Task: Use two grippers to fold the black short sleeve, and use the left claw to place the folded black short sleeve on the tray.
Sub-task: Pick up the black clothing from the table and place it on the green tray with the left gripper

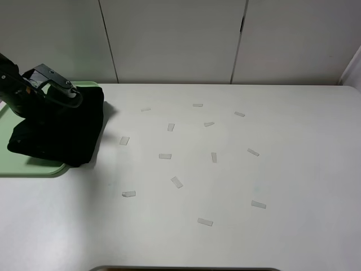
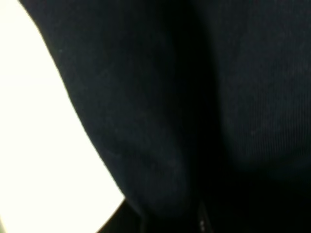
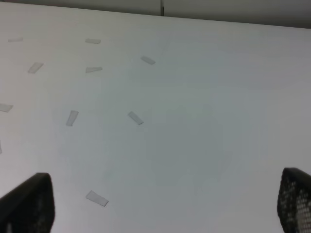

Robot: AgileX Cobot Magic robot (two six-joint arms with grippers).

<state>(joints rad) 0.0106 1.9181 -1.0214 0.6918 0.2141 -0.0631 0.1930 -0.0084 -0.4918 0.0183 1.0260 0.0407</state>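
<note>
The folded black short sleeve hangs over the tray, one edge of the sleeve past its rim. My left gripper continues inward until that edge is inside.
The black short sleeve is a folded dark bundle at the far left, held in the air mostly over the pale green tray with its right edge reaching past the tray above the table. My left gripper presses into the top of the bundle, its fingertips buried in the cloth, shut on the fabric. In the left wrist view, black cloth fills nearly everything. My right gripper is out of the exterior view; its wrist view shows two fingers far apart above bare table, open and empty.
Several small grey tape strips are scattered over the middle of the white table. White cabinet panels stand along the table's far edge. The tray reaches the left edge of the view.
</note>
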